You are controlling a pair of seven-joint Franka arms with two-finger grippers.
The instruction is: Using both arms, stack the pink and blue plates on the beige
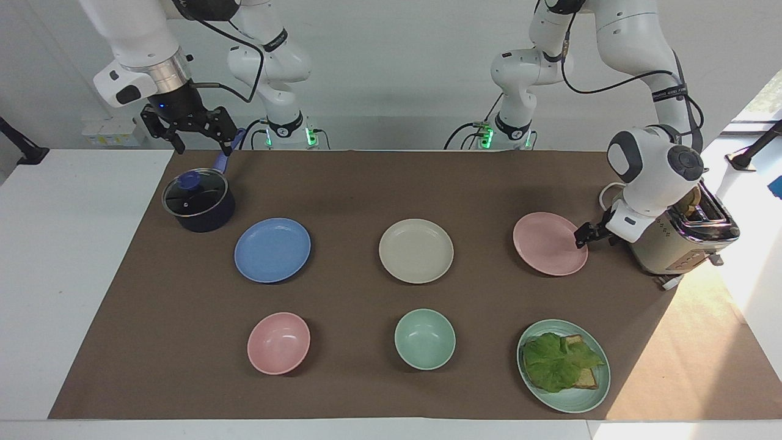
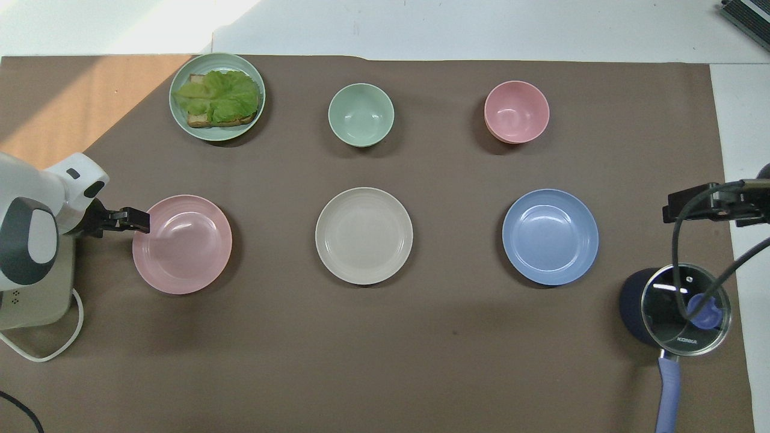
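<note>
My gripper will lower the pink plate, which should then lie flat and leave the beige plate fully hidden, because their round rims are the same width.
Three equal plates lie in a row across the brown mat: the blue plate toward the right arm's end, the beige plate in the middle, and the pink plate toward the left arm's end. My left gripper is low and open. Its tips are at the pink plate's rim on the toaster's side, and the plate lies flat. My right gripper hangs open and holds nothing, above the pot, while that arm waits.
A dark pot with a glass lid stands beside the blue plate. A beige toaster stands close beside the pink plate. Farther from the robots are a pink bowl, a green bowl and a green plate carrying a lettuce sandwich.
</note>
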